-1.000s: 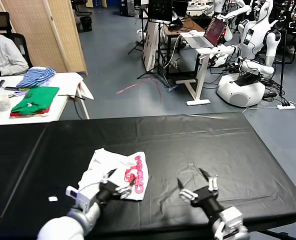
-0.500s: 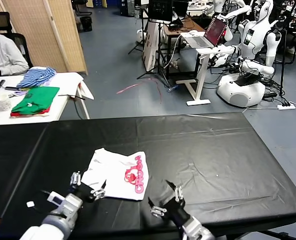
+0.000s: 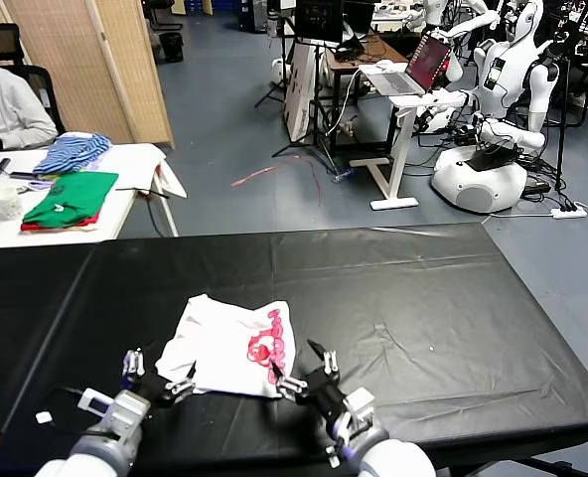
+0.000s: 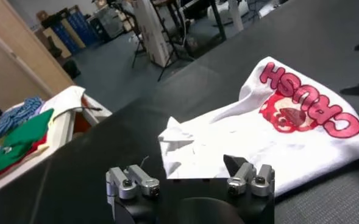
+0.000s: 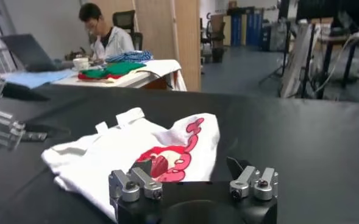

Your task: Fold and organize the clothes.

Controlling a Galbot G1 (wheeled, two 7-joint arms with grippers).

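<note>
The folded white T-shirt (image 3: 222,348) is lying at a slant close to the robot's left gripper, so the right gripper should grab the corner (image 3: 276,389) beside the print and pull the T-shirt straight.
The clothes, one white T-shirt (image 3: 224,343) with a pink-red print, lie loosely folded on the black table (image 3: 423,298), print toward the right. My left gripper (image 3: 158,374) hovers low at the shirt's near left corner, open, holding nothing. My right gripper (image 3: 299,366) is at the shirt's near right corner beside the print, also open and holding nothing. In the left wrist view the T-shirt (image 4: 270,131) lies just beyond the left gripper (image 4: 185,169). From the right wrist, the T-shirt (image 5: 130,155) sits just past the right gripper (image 5: 190,165), with the left gripper (image 5: 2,131) farther off.
A small white tag hangs on my left arm's cable. A white side table (image 3: 125,164) at the back left holds green and red folded garments (image 3: 71,199) and a blue-striped cloth (image 3: 71,152); a person (image 3: 6,104) sits there. Desks and robots stand beyond.
My left gripper has drawn back off the shirt's front edge and moved left. The right gripper has swept left across the table to the shirt's near right corner. Both stayed open.
</note>
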